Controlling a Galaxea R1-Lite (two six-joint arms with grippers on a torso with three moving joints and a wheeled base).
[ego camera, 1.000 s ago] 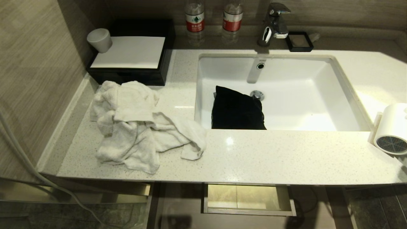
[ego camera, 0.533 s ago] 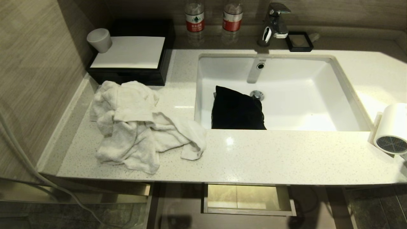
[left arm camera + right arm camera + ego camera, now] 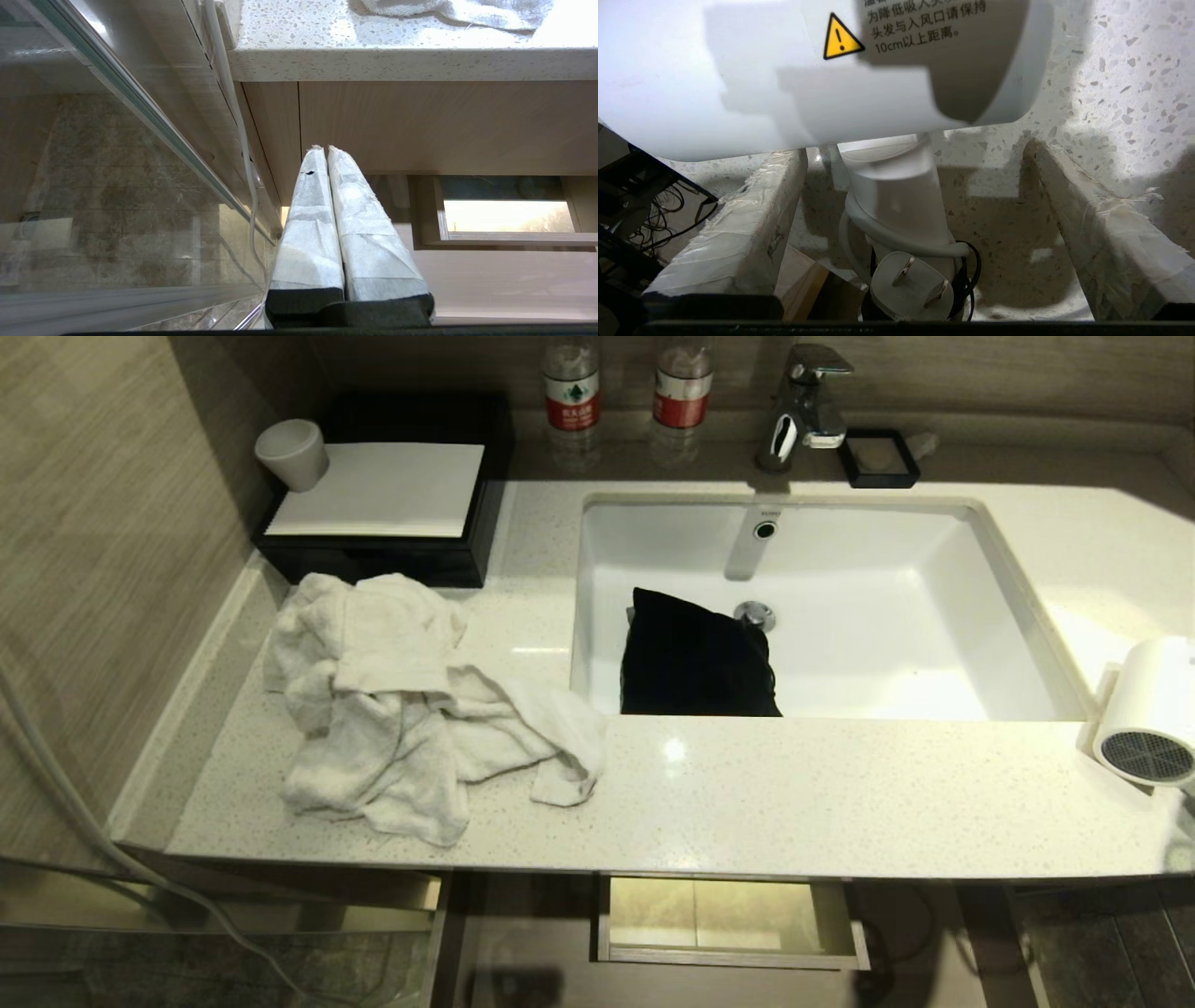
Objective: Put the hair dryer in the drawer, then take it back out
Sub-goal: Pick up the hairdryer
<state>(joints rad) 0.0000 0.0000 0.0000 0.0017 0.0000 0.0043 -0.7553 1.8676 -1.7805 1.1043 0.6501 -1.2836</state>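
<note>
The plug will come along bundled against the hair dryer's handle when I lift the hair dryer, because the grey cord is wrapped around that handle.
The white hair dryer lies at the counter's right end, its dark mesh grille facing the front edge. In the right wrist view its barrel fills the top, and the handle with wound grey cord and plug points back at the camera. My right gripper is open, one finger on each side of the handle without touching it. The drawer stands pulled out below the counter, and its boxed cut-out shows. My left gripper is shut and empty, parked low beside the vanity front.
A crumpled white towel lies on the counter's left half. A black pouch sits in the sink. A black box, a cup, two bottles and the tap line the back. A glass panel stands to the left.
The hair dryer has shifted a little to the left at the counter's right end. Nothing else has moved.
</note>
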